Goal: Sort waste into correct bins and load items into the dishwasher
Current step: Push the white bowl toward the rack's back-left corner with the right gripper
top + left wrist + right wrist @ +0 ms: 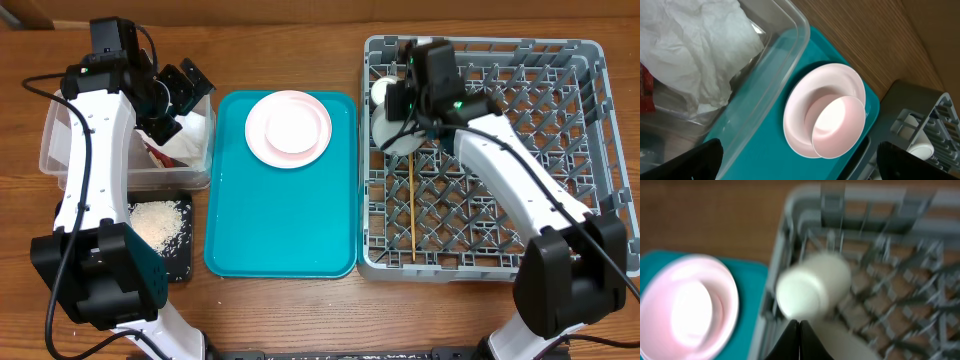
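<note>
The white cup's near end (380, 91) is tipping toward the whitish bowl. My closed right gripper should reach the cup's far end (834, 266) and gently push the cup around from there.
My left gripper (183, 92) hangs open and empty over the right end of the clear tub (58, 150). In the tub lie the crumpled white napkin (700, 45) and the red-and-white wrapper (645, 90). Rice grains (158, 222) lie on the black tray (180, 262). The pink plate (288, 128) sits on the teal tray, with a smaller round dish on it (837, 127). My right gripper (800, 339) is shut with nothing between its fingers, just inside the dish rack (500, 150) by its left wall. A white cup (812, 292) lies there above a whitish bowl (392, 136). The chopsticks (411, 205) lie on the rack floor.
The teal serving tray (280, 220) lies between the tub and the rack, its near half bare. The rack's right part holds only pegs. The black tray sits directly in front of the tub, beside the left arm's base.
</note>
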Available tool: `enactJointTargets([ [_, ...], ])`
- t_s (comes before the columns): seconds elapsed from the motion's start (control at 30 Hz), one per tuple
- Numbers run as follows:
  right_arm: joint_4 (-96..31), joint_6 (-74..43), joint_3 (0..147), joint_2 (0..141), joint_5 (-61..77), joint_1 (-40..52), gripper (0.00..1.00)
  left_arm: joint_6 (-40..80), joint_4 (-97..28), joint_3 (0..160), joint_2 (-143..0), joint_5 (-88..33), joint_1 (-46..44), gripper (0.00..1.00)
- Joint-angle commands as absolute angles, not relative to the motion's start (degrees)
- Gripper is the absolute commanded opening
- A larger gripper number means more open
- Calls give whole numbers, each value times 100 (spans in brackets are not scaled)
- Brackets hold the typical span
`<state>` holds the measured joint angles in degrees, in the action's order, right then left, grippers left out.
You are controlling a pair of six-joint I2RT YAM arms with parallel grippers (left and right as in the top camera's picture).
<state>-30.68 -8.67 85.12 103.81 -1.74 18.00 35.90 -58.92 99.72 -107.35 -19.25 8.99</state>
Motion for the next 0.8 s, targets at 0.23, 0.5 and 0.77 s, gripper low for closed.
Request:
enactJointTargets([
  [0.23,-4257,-550,10228,11109,-333,1887,4,3623,-5889,10047,-10680,-1885,860,100],
  [0.5,-3970,-550,10228,11946,-340,1892,4,3623,-5889,10047,-10680,-1885,860,100],
  [0.77,-3398,-554,10226,11972,-403,1892,4,3623,-5889,10047,-10680,-1885,860,100],
])
